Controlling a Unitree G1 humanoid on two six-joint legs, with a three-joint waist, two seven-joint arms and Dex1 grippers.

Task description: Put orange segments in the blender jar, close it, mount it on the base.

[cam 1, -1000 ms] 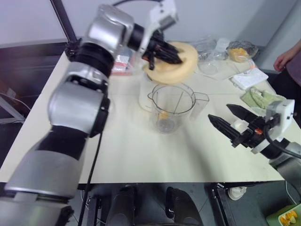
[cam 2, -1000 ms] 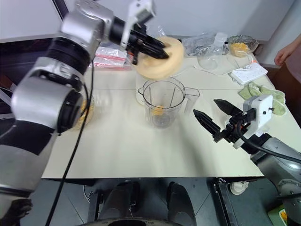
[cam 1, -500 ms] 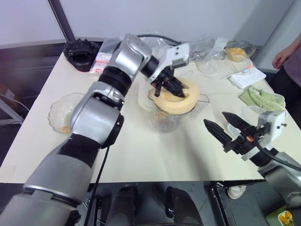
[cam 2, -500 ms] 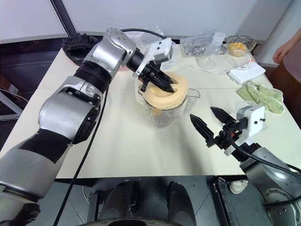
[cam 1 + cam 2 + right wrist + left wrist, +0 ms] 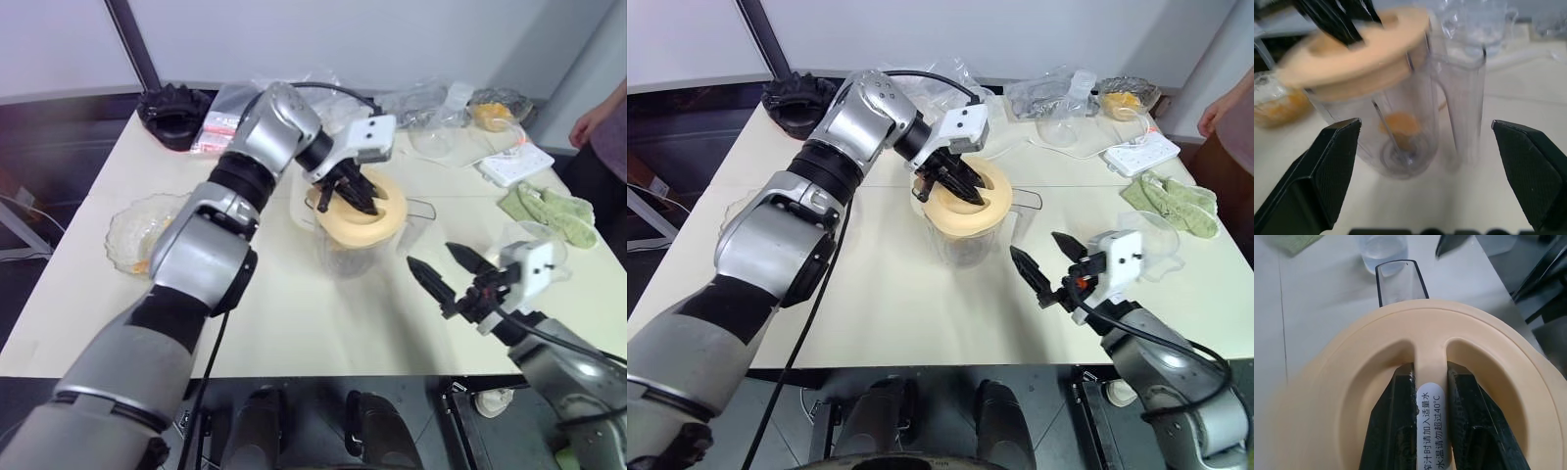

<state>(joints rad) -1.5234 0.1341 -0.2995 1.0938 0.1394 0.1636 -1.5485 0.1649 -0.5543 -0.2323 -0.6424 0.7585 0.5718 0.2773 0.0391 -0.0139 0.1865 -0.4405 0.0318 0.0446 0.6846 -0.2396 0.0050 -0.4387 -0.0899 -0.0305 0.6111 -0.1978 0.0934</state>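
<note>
My right gripper should keep moving forward, as the blender jar's handle point(image 5: 1026, 208) stands clear and in line with its open fingers, until they are on either side of the handle point(image 5: 1467, 127), then close.
The clear blender jar point(image 5: 338, 257) stands mid-table with its handle point(image 5: 1464, 98) toward my right arm. A peach lid point(image 5: 377, 220) lies on its rim, slightly tilted. My left gripper point(image 5: 355, 199) is shut on the lid's centre ridge point(image 5: 1431, 357), one black finger point(image 5: 1396, 421) on each side. An orange segment point(image 5: 1398, 122) lies at the jar's bottom. The cream base point(image 5: 300, 213) is mostly hidden behind the jar. My right gripper point(image 5: 431, 257) stands open in front of the jar, to its right and apart from it, with nothing between its fingers.
A glass bowl point(image 5: 137, 235) with orange pieces sits at the left. A black toothed ring point(image 5: 174, 106) lies at the back left, plastic bags point(image 5: 431, 98) at the back. A power strip point(image 5: 514, 162) and green cloth point(image 5: 549, 211) lie right. A person's hand point(image 5: 593, 122) is at the right edge.
My left gripper has brought the lid down from above and behind the jar onto its rim. My right gripper has sunk and come nearer the jar.
</note>
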